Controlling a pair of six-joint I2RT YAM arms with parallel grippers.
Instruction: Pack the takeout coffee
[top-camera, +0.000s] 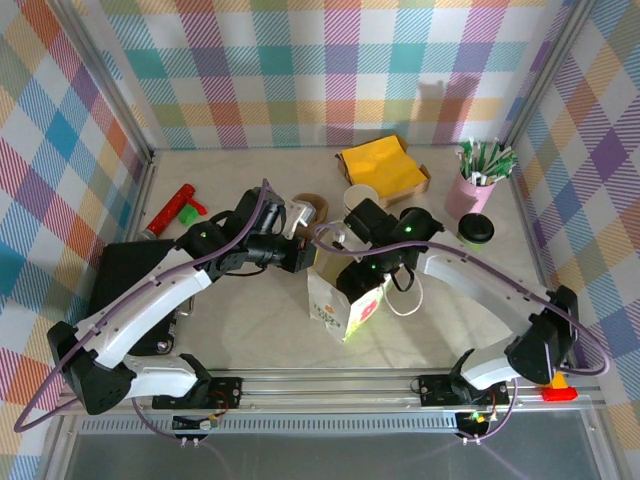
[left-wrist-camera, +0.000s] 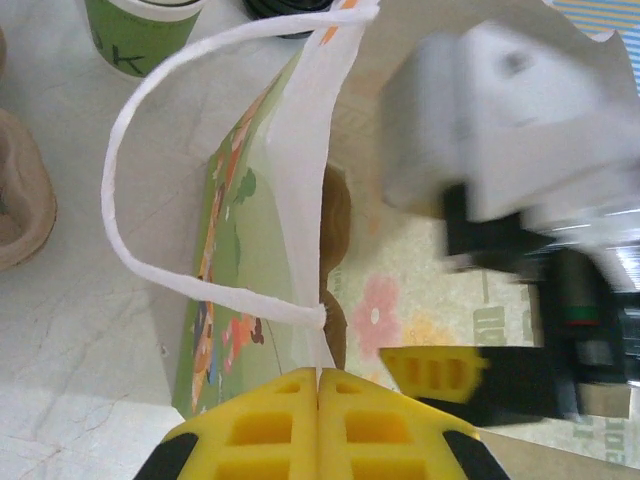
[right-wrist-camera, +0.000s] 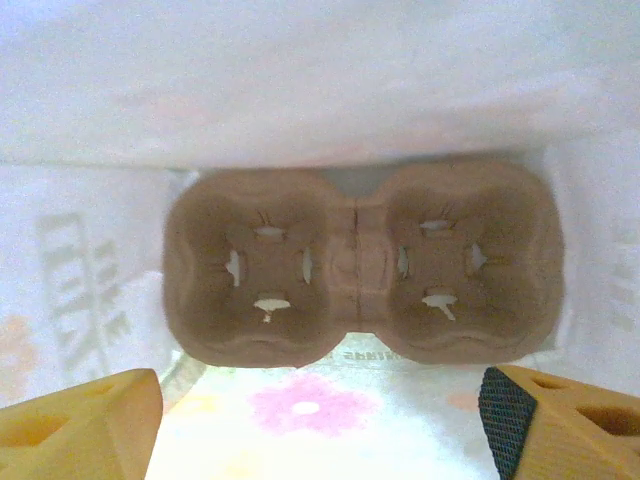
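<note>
The bag (top-camera: 335, 308) stands crooked and the carrier hugs one side of the bag, so my right gripper should steady the bag's rim while my left gripper presses the carrier's middle (right-wrist-camera: 358, 262).
A flowered white paper bag (top-camera: 340, 297) stands open mid-table. My left gripper (top-camera: 303, 256) is shut on its rim, yellow fingers (left-wrist-camera: 270, 430) pressed together around the paper edge just below the white handle (left-wrist-camera: 130, 170). My right gripper (top-camera: 366, 268) reaches down into the bag and stands open (right-wrist-camera: 320, 425) above a brown two-cup carrier (right-wrist-camera: 355, 265) lying on the bag's floor. The takeout coffee's round black lid (top-camera: 476, 230) sits at the right, beside the pink cup. A lidless cream-and-green paper cup (top-camera: 360, 197) stands just behind the bag, also in the left wrist view (left-wrist-camera: 140, 35).
Behind the bag lie yellow napkins in a box (top-camera: 385, 165) and a second brown carrier (top-camera: 312, 208). The pink cup of sticks (top-camera: 470, 190) stands at the back right. A red object (top-camera: 175, 210) and a black slab (top-camera: 130, 290) are at the left.
</note>
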